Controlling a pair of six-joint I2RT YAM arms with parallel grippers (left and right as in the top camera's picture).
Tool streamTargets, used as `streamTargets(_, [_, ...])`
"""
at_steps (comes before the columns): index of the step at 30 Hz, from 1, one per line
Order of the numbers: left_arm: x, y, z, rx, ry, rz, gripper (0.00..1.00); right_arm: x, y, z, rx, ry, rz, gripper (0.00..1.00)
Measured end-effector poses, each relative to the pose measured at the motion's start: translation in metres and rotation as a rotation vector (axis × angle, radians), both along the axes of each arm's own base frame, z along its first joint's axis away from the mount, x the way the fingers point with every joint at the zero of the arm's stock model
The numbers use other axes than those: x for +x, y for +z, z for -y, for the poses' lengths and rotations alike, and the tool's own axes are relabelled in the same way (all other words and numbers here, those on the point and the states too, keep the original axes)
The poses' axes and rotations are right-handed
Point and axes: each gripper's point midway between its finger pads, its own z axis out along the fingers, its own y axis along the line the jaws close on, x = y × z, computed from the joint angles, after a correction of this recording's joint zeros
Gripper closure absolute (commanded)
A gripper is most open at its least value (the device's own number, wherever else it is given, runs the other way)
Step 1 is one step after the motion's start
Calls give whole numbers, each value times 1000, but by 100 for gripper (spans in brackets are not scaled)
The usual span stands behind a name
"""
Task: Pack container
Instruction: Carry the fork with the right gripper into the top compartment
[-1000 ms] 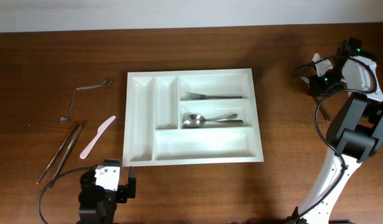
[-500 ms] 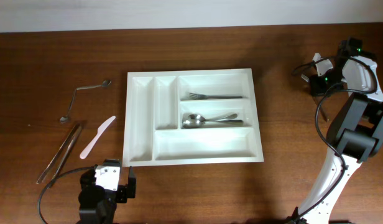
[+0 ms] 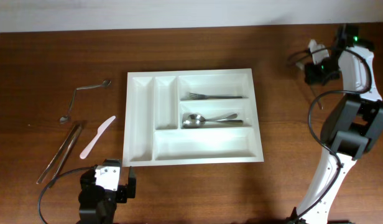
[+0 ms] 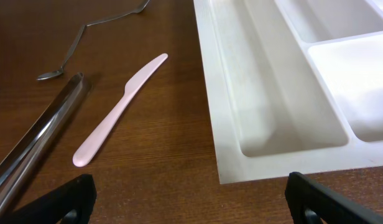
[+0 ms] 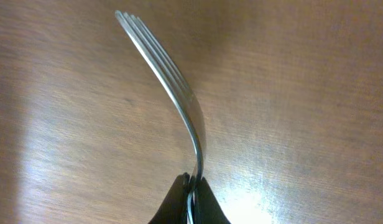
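My right gripper is carrying the steel fork by its handle, and there is open space beside the container's fork. My right gripper keeps carrying the steel fork until it hangs over that compartment, then lets go.
The container is a white five-compartment tray in the middle of the table, and its left end shows in the left wrist view. It holds a fork and two spoons in the two short compartments. My right gripper is shut on the handle of a steel fork and holds it above bare wood. In the overhead view it is far right of the container. My left gripper is open and empty, low over the table near the container's front left corner.
Left of the container lie a pink plastic knife, steel tongs and two steel spoons with their handle ends meeting. All four also show in the left wrist view: knife, tongs, spoons.
My right gripper has shifted a little toward the back of the table and to the left, fork still in it. The left arm and the cutlery have not moved.
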Motion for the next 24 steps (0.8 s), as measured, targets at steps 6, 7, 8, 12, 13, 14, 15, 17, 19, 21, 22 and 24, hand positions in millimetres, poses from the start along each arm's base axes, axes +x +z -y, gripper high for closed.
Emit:
streamTargets(6, [0, 0, 0, 0, 0, 0, 1, 21, 36, -33, 14, 69, 73, 96])
streamTargets(7, [0, 0, 0, 0, 0, 0, 1, 21, 38, -38, 15, 79, 74, 96])
streamTargets(8, [0, 0, 0, 0, 0, 0, 1, 22, 41, -45, 16, 93, 74, 96])
streamTargets(12, [0, 0, 0, 0, 0, 0, 1, 20, 49, -74, 20, 167, 63, 96])
streamTargets(13, [0, 0, 0, 0, 0, 0, 1, 20, 51, -82, 22, 188, 62, 96])
streamTargets(14, [0, 0, 0, 0, 0, 0, 1, 20, 54, -91, 23, 216, 65, 96])
streamTargets(15, [0, 0, 0, 0, 0, 0, 1, 21, 58, -102, 20, 248, 72, 96])
streamTargets(17, [0, 0, 0, 0, 0, 0, 1, 22, 64, -121, 16, 308, 87, 96])
streamTargets(19, [0, 0, 0, 0, 0, 0, 1, 22, 69, -145, 9, 382, 102, 96])
streamTargets(21, [0, 0, 0, 0, 0, 0, 1, 21, 73, -165, 2, 442, 112, 96])
streamTargets(22, [0, 0, 0, 0, 0, 0, 1, 19, 74, -176, -1, 478, 114, 96])
streamTargets(24, [0, 0, 0, 0, 0, 0, 1, 15, 75, -195, -8, 539, 118, 96])
